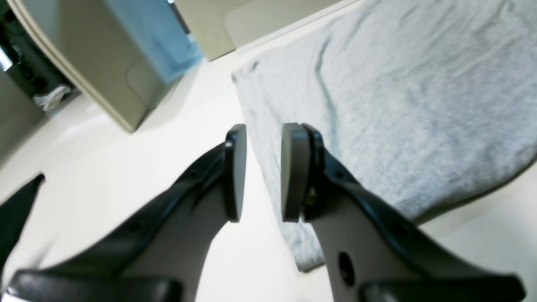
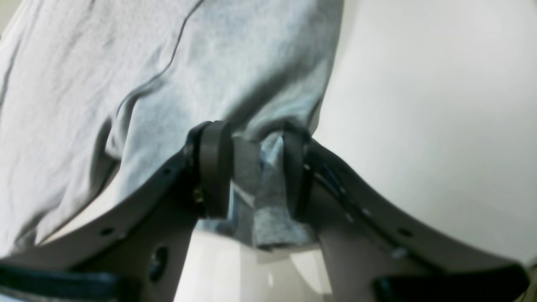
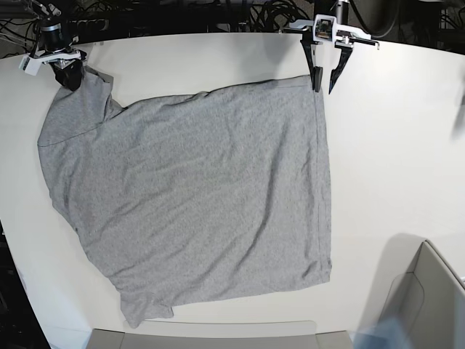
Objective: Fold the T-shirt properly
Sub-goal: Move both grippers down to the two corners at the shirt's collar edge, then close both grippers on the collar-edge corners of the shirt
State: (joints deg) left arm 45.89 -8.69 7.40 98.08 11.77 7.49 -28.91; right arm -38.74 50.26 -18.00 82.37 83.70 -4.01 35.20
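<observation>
My left gripper's open fingers are tilted over the T-shirt's side edge [image 3: 322, 106], beyond its near corner, so I should move my left gripper back, point it down and pinch that corner [image 1: 306, 256].
The heather-grey T-shirt [image 3: 203, 189] lies spread out on the white table [image 3: 392, 145], and no lettering shows on the side facing up. In the base view my right gripper [image 3: 70, 78] is at the far left corner of the shirt. The right wrist view shows that gripper [image 2: 258, 167] open around a bunched fold of the grey cloth [image 2: 126, 63]. My left gripper [image 3: 324, 87] hangs over the far right corner. Its fingers [image 1: 235, 172] stand apart with nothing between them, straddling the shirt's edge [image 1: 398, 105].
A beige bin [image 3: 429, 298] stands at the near right of the table and shows in the left wrist view as the beige bin [image 1: 105, 71] with something blue inside. A flat grey panel [image 3: 203, 336] lies along the near edge. Cables run behind the table's far edge.
</observation>
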